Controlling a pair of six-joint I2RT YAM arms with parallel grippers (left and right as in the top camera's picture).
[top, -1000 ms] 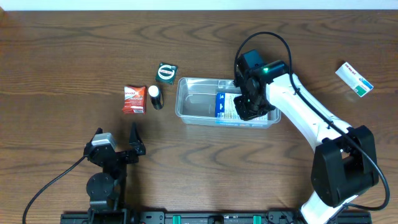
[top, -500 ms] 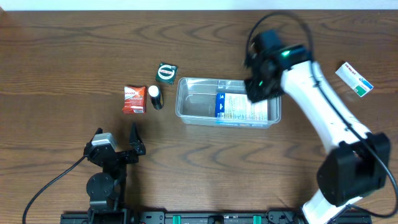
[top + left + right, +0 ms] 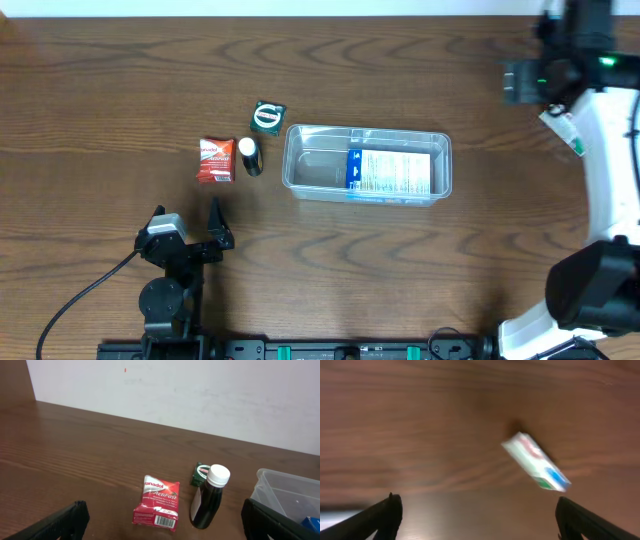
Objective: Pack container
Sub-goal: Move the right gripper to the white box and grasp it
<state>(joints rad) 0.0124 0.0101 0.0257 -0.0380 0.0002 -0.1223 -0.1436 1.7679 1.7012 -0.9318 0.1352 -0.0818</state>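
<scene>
The white box (image 3: 565,129) lies alone ahead of the open fingers of the robot's right gripper, which should keep going down toward the box and close across its narrow width (image 3: 536,461).
The clear plastic container (image 3: 318,172) lies in the middle of the table, and its near corner shows in the left wrist view (image 3: 272,486). A white and blue packet (image 3: 393,170) lies in its right half. My right gripper (image 3: 518,82) hovers well off to the container's upper right, blurred. Its jaws (image 3: 480,520) stand open and empty over bare wood. A small white box with green and blue print (image 3: 536,462) lies ahead of it. My left gripper (image 3: 188,220) rests open near the front edge (image 3: 162,527), nothing between its fingers.
Left of the container lie a red packet (image 3: 215,160) (image 3: 157,502), a dark bottle with a white cap (image 3: 249,157) (image 3: 208,497) and a small green packet (image 3: 267,116) (image 3: 200,473). The white box (image 3: 572,130) sits at the far right, partly under my right arm.
My right gripper opened, left the white and blue packet in the container, and swung up and away to the far right. The left arm has not moved.
</scene>
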